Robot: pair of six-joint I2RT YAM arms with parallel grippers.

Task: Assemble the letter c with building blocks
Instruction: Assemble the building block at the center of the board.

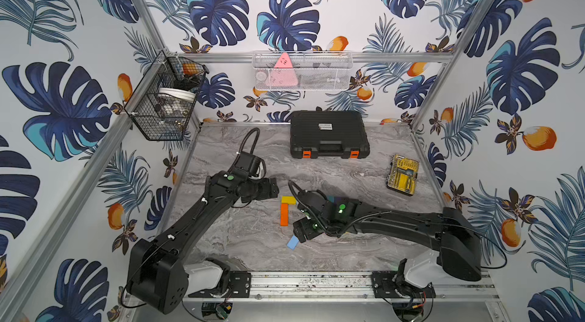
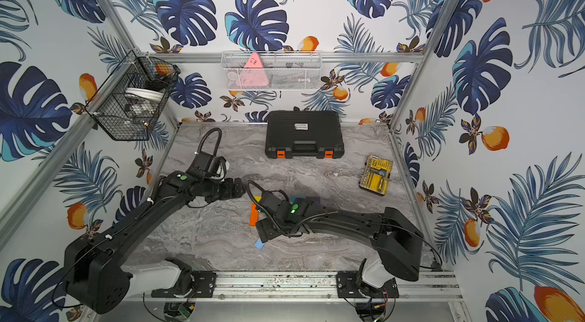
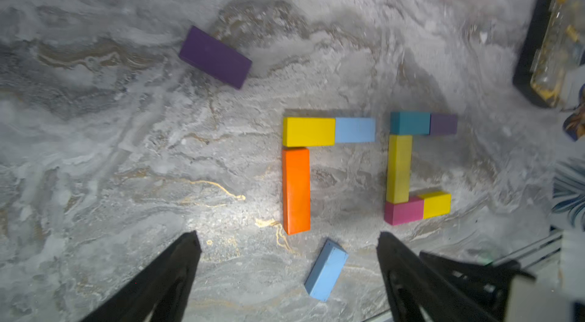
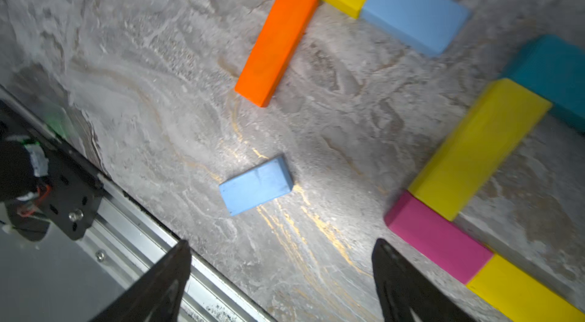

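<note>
The loose light blue block (image 1: 293,242) lies at a slant, away from the orange block's loose end (image 1: 284,223), so next my right gripper picks it up and turns it square across that end of the orange block.
In the left wrist view two block figures lie on the marble. One is a yellow block (image 3: 308,131) with a light blue block (image 3: 355,130) and a long orange block (image 3: 296,190). The other has teal (image 3: 410,123), purple (image 3: 443,124), long yellow (image 3: 399,168), magenta (image 3: 403,211) and yellow (image 3: 437,205) blocks. A loose light blue block (image 3: 326,269) (image 4: 255,186) (image 1: 292,242) lies tilted below the orange one. Another purple block (image 3: 215,57) lies apart. My left gripper (image 3: 288,238) (image 1: 274,189) is open and empty. My right gripper (image 4: 283,250) (image 1: 298,237) hangs open beside the loose light blue block.
A black tool case (image 1: 329,133) stands at the back. The yellow-and-black drill-bit case (image 1: 402,174) lies at the right. The metal rail (image 4: 142,241) runs along the table's front edge, close to my right gripper. My right arm covers most of the second block figure in both top views.
</note>
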